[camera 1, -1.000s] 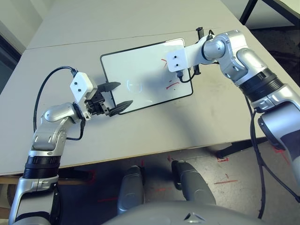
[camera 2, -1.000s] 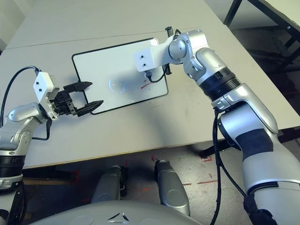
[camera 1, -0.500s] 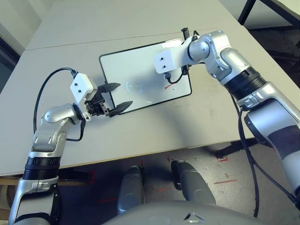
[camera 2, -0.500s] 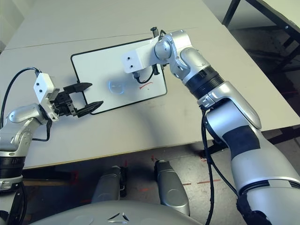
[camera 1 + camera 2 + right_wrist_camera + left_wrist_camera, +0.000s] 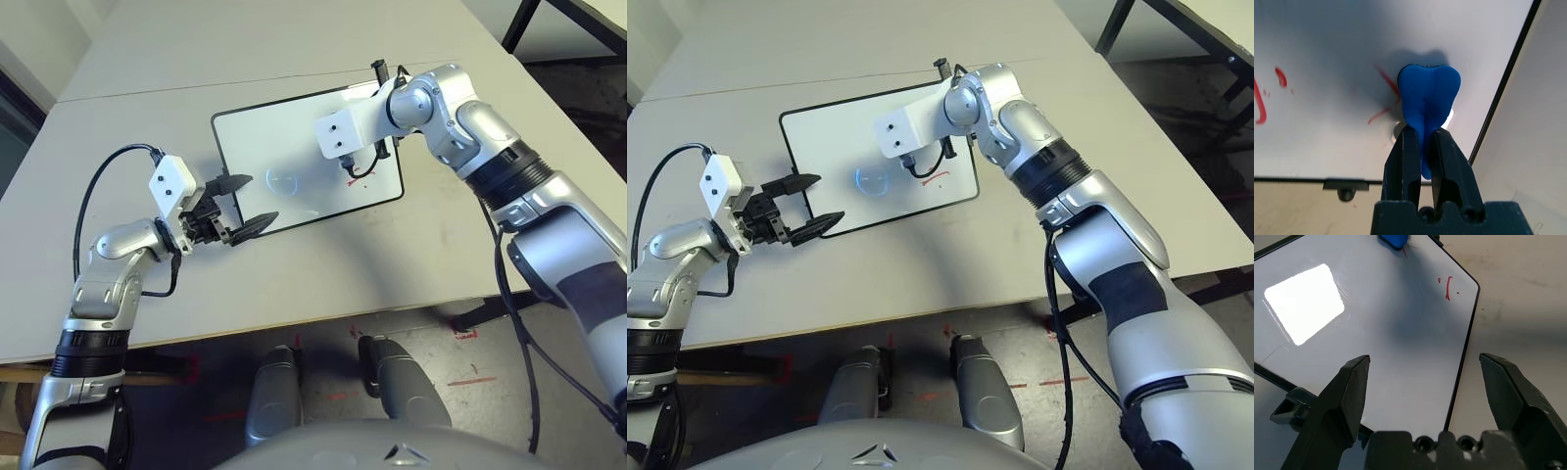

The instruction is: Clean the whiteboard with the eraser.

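Observation:
My right gripper has the eraser beside red marks (image 5: 1381,114) that lie off the eraser's pad, so next I pull it back over them toward the whiteboard's black frame (image 5: 1376,181).
The whiteboard (image 5: 257,147) lies flat on the table, black-framed, with a faint circle (image 5: 284,181) near its middle. My right gripper (image 5: 1425,134) is shut on the blue eraser (image 5: 1429,95) and presses it onto the board's right part, close to the frame. Red marker marks (image 5: 1385,83) lie around the eraser, and another red stroke (image 5: 361,179) shows near the board's front right corner. My left gripper (image 5: 253,201) hovers open over the board's front left edge, nothing between its fingers. In the left wrist view the eraser (image 5: 1393,240) and a red mark (image 5: 1448,286) show at the far side.
The grey table (image 5: 323,264) stretches all around the board, with a seam (image 5: 147,88) running behind it. A small black knob (image 5: 377,67) sticks out at the middle of the board's right edge. Black table legs (image 5: 519,24) stand on the floor at the far right.
My right gripper has slid leftward across the board's right part with the eraser in it. The left arm has stayed where it was, still open.

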You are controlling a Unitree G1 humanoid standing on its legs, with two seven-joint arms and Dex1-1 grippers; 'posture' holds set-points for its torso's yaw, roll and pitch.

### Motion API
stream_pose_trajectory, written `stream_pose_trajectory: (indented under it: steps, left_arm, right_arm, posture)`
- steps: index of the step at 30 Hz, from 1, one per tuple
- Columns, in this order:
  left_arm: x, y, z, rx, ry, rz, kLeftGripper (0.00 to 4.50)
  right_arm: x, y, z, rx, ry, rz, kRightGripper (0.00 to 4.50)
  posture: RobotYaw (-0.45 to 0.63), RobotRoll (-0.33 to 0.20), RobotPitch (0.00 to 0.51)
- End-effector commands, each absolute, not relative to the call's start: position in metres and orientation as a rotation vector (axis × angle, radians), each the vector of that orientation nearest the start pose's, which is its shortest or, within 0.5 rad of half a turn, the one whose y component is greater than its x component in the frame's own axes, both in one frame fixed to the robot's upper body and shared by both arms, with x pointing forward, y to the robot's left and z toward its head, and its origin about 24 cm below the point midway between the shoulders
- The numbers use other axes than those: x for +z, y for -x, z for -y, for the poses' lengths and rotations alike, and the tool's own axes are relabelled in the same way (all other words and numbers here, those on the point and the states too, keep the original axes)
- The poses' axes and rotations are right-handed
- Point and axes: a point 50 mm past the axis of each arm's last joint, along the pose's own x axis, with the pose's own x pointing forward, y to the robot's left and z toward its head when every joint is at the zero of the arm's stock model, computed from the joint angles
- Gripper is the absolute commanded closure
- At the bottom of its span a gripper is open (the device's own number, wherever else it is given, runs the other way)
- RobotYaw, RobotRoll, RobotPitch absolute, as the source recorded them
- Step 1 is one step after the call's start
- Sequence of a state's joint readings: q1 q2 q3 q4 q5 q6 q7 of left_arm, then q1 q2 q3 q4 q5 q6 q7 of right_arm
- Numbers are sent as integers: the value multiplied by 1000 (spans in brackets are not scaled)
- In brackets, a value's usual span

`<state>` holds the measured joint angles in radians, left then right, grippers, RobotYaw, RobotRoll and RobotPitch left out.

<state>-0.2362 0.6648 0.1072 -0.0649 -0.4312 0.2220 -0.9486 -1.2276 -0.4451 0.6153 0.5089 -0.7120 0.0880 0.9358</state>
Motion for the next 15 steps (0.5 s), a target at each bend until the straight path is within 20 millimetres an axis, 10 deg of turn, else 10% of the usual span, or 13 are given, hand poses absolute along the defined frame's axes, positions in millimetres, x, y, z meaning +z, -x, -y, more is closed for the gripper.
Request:
stream_pose_trajectory:
  steps: [1,15]
  left_arm:
    - [144,-272,-222,-908,-274,14,0]
    - [143,-273,-221,-909,-271,15,0]
  right_arm:
    - [224,-383,91,778,1756,-179,4407]
    - [221,-381,93,774,1751,-188,4410]
  posture:
    - [-93,0,119]
    - [-93,0,120]
